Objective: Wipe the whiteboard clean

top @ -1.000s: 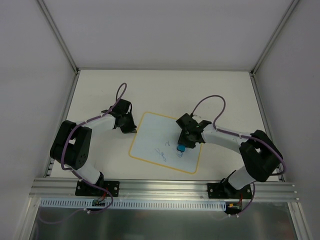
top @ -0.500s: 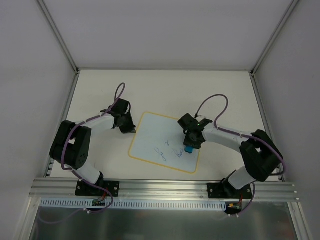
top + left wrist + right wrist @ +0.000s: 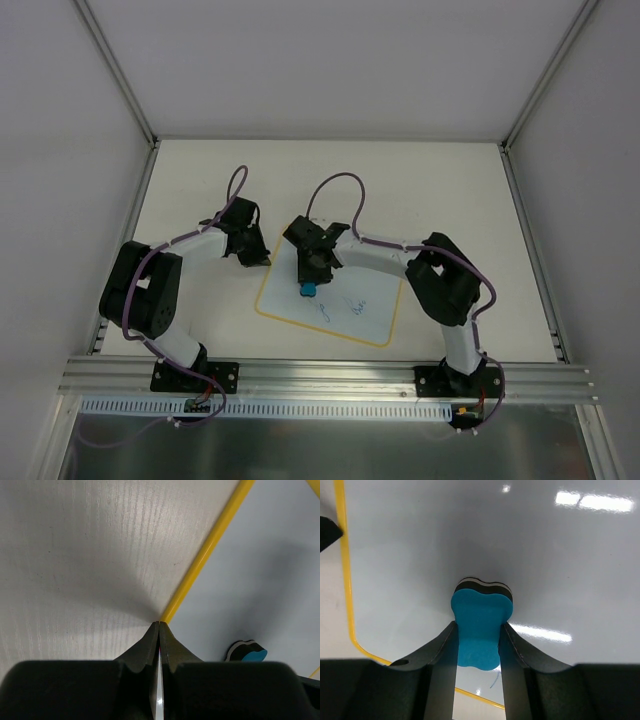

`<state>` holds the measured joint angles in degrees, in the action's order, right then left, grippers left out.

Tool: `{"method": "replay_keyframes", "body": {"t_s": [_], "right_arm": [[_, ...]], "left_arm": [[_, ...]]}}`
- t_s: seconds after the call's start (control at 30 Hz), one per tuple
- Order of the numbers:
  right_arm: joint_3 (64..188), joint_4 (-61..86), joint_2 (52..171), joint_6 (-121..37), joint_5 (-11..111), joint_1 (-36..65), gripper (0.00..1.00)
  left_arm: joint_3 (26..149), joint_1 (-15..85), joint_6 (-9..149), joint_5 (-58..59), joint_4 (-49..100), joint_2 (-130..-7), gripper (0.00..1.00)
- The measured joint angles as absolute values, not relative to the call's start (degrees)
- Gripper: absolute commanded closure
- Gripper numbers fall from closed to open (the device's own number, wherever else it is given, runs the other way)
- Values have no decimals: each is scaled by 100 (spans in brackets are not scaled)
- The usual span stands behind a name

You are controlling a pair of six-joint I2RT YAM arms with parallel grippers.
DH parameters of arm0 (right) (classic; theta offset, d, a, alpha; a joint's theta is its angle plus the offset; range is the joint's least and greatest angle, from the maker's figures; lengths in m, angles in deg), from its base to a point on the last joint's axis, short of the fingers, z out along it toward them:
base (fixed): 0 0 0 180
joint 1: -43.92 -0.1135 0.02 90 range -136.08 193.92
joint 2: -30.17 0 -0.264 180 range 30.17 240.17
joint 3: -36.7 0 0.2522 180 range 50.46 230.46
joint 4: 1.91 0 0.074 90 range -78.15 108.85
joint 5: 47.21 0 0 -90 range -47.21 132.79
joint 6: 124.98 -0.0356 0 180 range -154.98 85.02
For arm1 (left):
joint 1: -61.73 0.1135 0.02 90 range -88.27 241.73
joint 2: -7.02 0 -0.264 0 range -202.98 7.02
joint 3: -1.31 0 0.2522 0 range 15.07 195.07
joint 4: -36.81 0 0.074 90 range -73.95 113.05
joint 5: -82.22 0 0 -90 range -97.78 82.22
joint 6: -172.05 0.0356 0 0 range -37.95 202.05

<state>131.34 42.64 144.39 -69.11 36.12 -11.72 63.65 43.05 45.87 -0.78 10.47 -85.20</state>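
Note:
My right gripper needs to wipe the eraser (image 3: pixel 308 289) back across the blue handwriting, because the eraser is on a clean part near the whiteboard's yellow edge.
The whiteboard (image 3: pixel 340 275) lies flat on the table, pale with a yellow border and blue handwriting (image 3: pixel 340 307) near its front edge. My right gripper (image 3: pixel 308 280) is shut on the blue eraser (image 3: pixel 307 290) and presses it on the board's left part; the eraser (image 3: pixel 481 625) sits between the fingers in the right wrist view. My left gripper (image 3: pixel 262 257) is shut, its tips on the board's yellow left edge (image 3: pixel 200 562). The eraser (image 3: pixel 247 652) also shows in the left wrist view.
Metal frame posts (image 3: pixel 120 75) and white walls enclose the table. An aluminium rail (image 3: pixel 320 375) runs along the near edge by the arm bases. Purple cables (image 3: pixel 335 190) loop above both wrists.
My right arm has swept the eraser left across the board, from the right side near the writing to the left part. The left gripper has stayed at the board's edge.

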Motion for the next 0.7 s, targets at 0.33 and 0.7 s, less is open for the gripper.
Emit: {"method": "replay_keyframes", "body": {"t_s": [0.33,0.7], "right_arm": [[11587,4404,13226,-6531,3321,-855,100],[9950,4823,11691,-6489,3273,-240,100]], "left_arm": [[6365,4303,4556,-56,1042,-8520,100],[6365,4303,4554,-32,1038,-8520,100]]}}
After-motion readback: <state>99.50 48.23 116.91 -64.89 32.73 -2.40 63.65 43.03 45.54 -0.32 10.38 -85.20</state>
